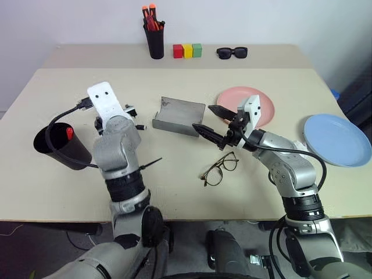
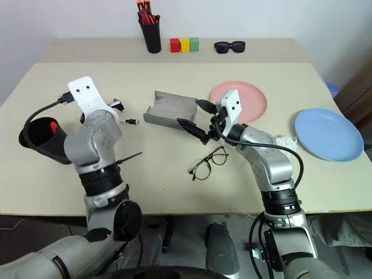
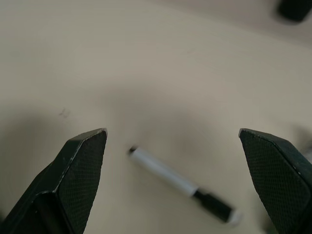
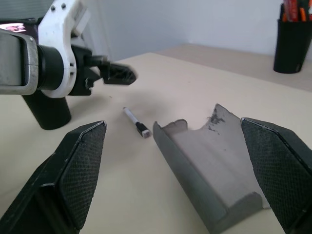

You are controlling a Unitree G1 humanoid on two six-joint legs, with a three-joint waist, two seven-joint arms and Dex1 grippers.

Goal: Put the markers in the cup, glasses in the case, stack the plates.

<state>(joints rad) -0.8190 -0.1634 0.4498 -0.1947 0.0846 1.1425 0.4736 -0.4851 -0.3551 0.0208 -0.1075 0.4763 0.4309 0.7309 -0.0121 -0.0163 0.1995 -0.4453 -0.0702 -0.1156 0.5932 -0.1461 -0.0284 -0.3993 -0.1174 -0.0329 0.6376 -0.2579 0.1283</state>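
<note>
The white marker's black cap (image 2: 132, 121) is clear of the grey case, so my left gripper should keep lowering its open fingers until they are around the cap, then close.
The black cup (image 1: 58, 146) stands at the table's left with the red-capped marker (image 1: 70, 132) inside it. A white marker with a black cap (image 3: 180, 183) lies flat on the table between the cup and the open grey case (image 1: 179, 116). My left gripper (image 3: 171, 134) hovers open just above this marker, nothing between its fingers. Open and empty, my right gripper (image 1: 212, 122) hangs by the case's right end. The wire-rimmed glasses (image 1: 220, 168) lie on the table below it. Behind the right gripper sits the pink plate (image 1: 261, 96), and the blue plate (image 1: 337, 139) is at the far right.
A tall black pen pot (image 1: 154, 36) with orange-capped pens stands at the back. Beside it are red, yellow and green blocks (image 1: 187, 50) and black sunglasses (image 1: 232, 52). A black cable loops from my left wrist over the cup and back to the arm.
</note>
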